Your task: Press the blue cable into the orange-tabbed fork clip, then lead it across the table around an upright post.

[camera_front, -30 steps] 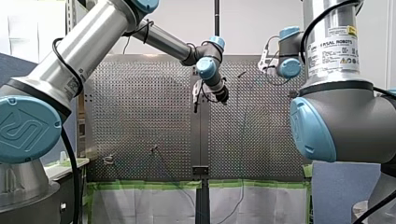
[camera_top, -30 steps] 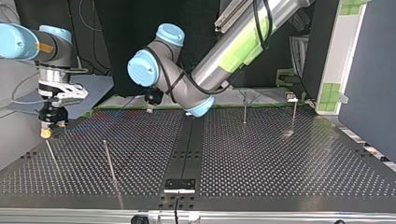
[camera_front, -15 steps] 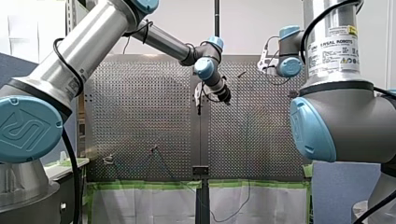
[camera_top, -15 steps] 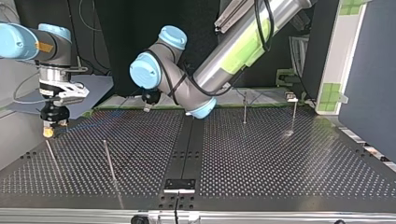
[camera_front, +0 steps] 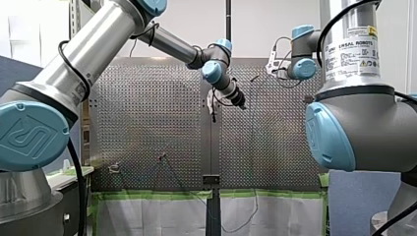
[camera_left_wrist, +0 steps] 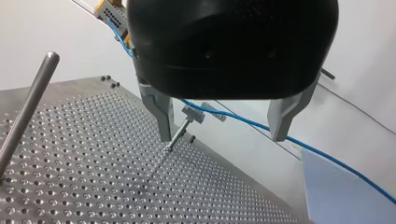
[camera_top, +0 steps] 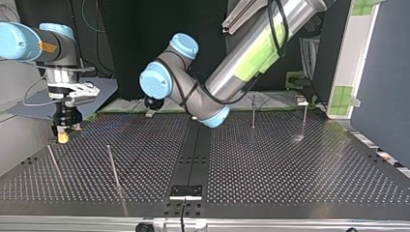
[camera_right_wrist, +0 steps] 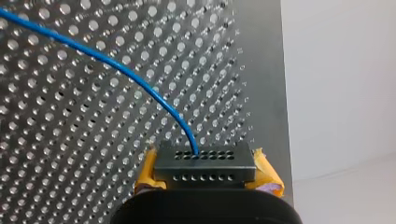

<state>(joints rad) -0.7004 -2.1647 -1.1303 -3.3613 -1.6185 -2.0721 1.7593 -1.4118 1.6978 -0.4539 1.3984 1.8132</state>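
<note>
The blue cable hangs down in a wide loose bow. Its slack will pull out almost straight when I carry the cable around the post.
In the right wrist view my right gripper has its yellow pads shut on a black connector block. The blue cable runs out of that block over the perforated plate. At the top view's left this gripper hangs just above the table's edge. My left gripper is open, its metal fingers wide apart with nothing between them. The blue cable passes ahead of it, beyond a small flat-headed stand. In the top view my left gripper is at the table's far edge. No orange tab shows clearly.
Two thin upright posts stand at the top view's left, and two short stands at the far right. A thick post rises beside my left gripper. A black strip divides the perforated table.
In the top view my right gripper has moved a little right with the connector. My left arm's wrist has swung slightly right; its gripper stays open.
</note>
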